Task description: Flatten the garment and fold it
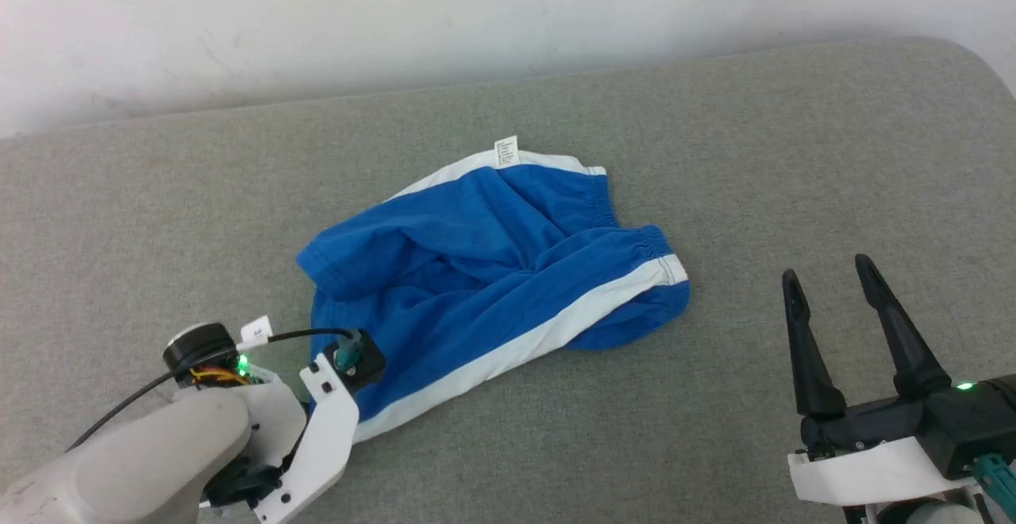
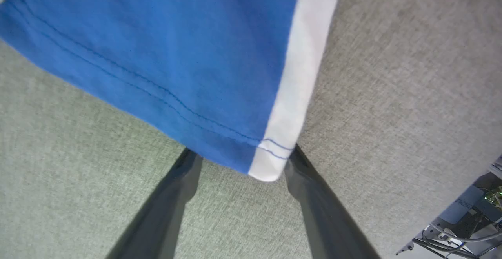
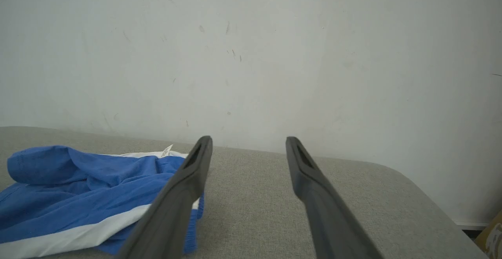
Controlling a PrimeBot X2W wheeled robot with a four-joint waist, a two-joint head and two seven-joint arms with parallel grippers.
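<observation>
The white stripe (image 1: 540, 339) goes from hem to ribbed edge, so I expect the garment (image 1: 476, 262) to sag along it and hang down when I raise its ends.
The garment (image 1: 492, 270), bright blue shorts with a white stripe and a blue elastic waistband, lies crumpled in the middle of the grey cushion, its small white label (image 1: 506, 151) at the far edge. My left wrist (image 1: 317, 421) hangs over its near-left hem corner. In the left wrist view my left gripper (image 2: 243, 155) is open, with the striped hem corner (image 2: 270, 165) between the fingers and the hem edge covering both tips. My right gripper (image 1: 825, 268) stands open and empty to the right of the garment (image 3: 78, 188), fingers (image 3: 184, 184) pointing toward the wall.
The grey cushioned surface (image 1: 714, 111) ends at a white wall (image 1: 476, 16) at the back and rounds off at the far right (image 1: 976, 63). Robot frame parts and cables (image 2: 470, 223) show low in the left wrist view.
</observation>
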